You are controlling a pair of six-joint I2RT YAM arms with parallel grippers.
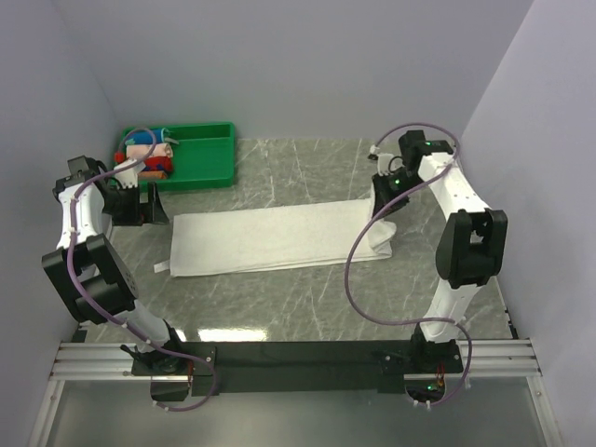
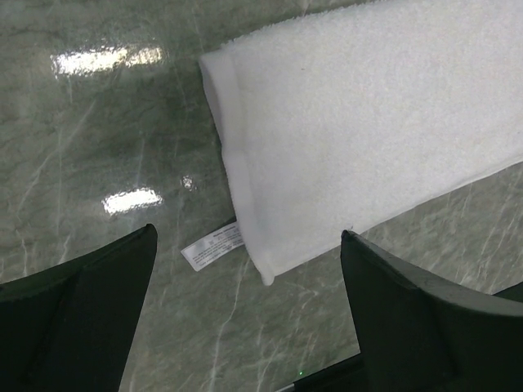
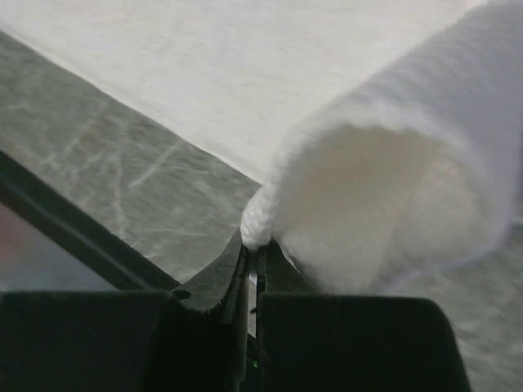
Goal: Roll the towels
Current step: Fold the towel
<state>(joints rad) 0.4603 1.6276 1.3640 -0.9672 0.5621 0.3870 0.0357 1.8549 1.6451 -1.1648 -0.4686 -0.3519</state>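
The pinched hem (image 3: pixel 260 222) bends back over the flat towel piece (image 1: pixel 321 231), so my right gripper should go on bringing the hem inward until the towel's end lies folded over it.
A long white terry towel (image 1: pixel 270 239) lies folded in a strip across the marble table. Its right end is lifted and curled over. My right gripper (image 1: pixel 384 197) is shut on that end; in the right wrist view the hem (image 3: pixel 260 222) is pinched between the closed jaws (image 3: pixel 253 249) and the cloth curls into a loose loop (image 3: pixel 392 196). My left gripper (image 1: pixel 140 207) is open and empty, left of the towel's left end. The left wrist view shows that end (image 2: pixel 343 139) with its label (image 2: pixel 211 243) between and ahead of the spread fingers (image 2: pixel 249 237).
A green bin (image 1: pixel 191 158) with small colourful rolled cloths (image 1: pixel 149 154) stands at the back left, close behind my left gripper. Grey walls close in on left, back and right. A black rail (image 1: pixel 298 358) runs along the near edge.
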